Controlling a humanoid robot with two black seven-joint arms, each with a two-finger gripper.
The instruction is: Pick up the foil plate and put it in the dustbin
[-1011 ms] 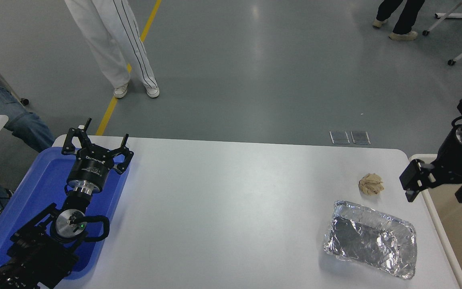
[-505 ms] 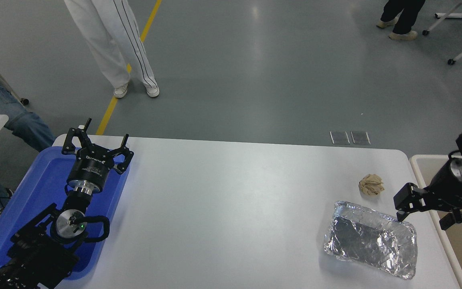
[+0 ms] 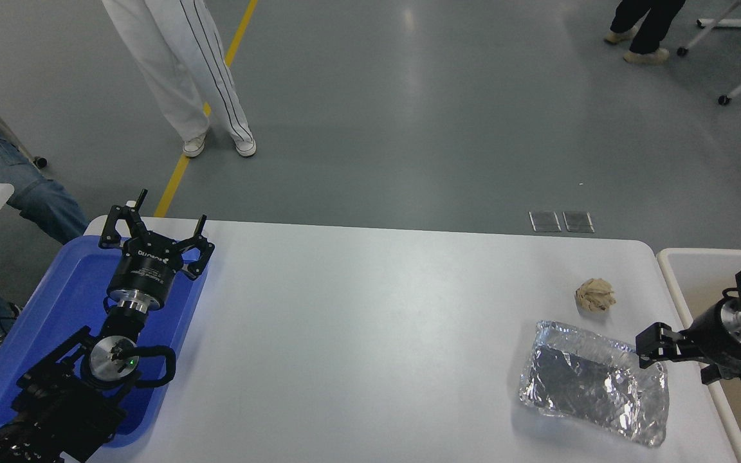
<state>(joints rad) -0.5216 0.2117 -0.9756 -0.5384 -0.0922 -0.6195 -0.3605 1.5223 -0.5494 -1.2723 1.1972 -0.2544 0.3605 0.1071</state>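
Observation:
My gripper will lift the foil plate (image 3: pixel 595 386) by its rim, and the plate will keep its open, boxy shape, because raised sides (image 3: pixel 576 339) go all around its crinkled bottom.
The foil plate (image 3: pixel 592 389) lies on the white table (image 3: pixel 370 321) near its front right corner, crinkled and shiny, rim up. The dustbin (image 3: pixel 698 256) stands off the table's right edge; I see its pale rim and some tan interior. My right gripper (image 3: pixel 678 360) comes in from the right edge, low, at the plate's far right corner. It is open, with one finger (image 3: pixel 650 342) over the plate's rim and the other towards the bin. I cannot tell whether it touches the foil. My left gripper (image 3: pixel 152 218) is parked open over the blue tray.
A small crumpled tan paper ball (image 3: pixel 595 295) lies just beyond the plate. A flat blue tray (image 3: pixel 65 302) sits at the table's left end under the left arm. People stand on the grey floor beyond the table, and a person in jeans sits at the far left.
My right gripper has come down and towards me, from high above the bin's corner to the plate's far right corner. The plate, paper ball and left arm have not moved.

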